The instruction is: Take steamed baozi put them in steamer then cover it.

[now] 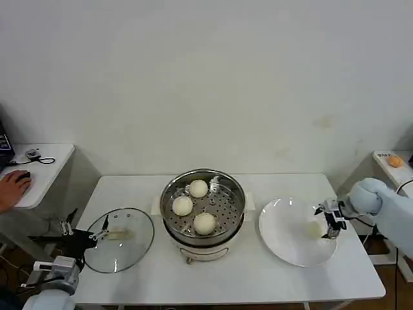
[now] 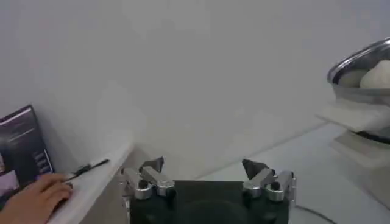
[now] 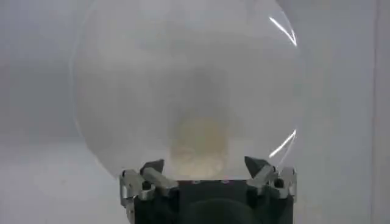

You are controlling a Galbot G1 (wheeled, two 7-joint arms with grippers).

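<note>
My gripper will lift the baozi (image 1: pixel 315 229) off cleanly and the plate will stay where it is, because the baozi sits on a smooth, shiny plate (image 1: pixel 285 227).
The steamer (image 1: pixel 203 210) stands mid-table with three steamed baozi on its perforated tray (image 1: pixel 198 188) (image 1: pixel 182 205) (image 1: pixel 204 223). A fourth baozi (image 1: pixel 313 228) lies on the white plate (image 1: pixel 284 223) to the right. My right gripper (image 1: pixel 328 223) is open at the plate's right rim, right beside that bun. In the right wrist view the baozi (image 3: pixel 200 146) lies just beyond the open right gripper (image 3: pixel 204 165). The glass cover (image 1: pixel 129 248) rests flat on the table left of the steamer. My left gripper (image 1: pixel 84 227) waits open and empty at the cover's left edge; the left wrist view shows it (image 2: pixel 203 165) with the steamer (image 2: pixel 359 67) farther off.
A small white side table (image 1: pixel 45 165) stands off the main table's left end, with a person's hand on it. Another surface with an orange thing (image 1: pixel 395 161) is at the far right. A wall runs close behind the table.
</note>
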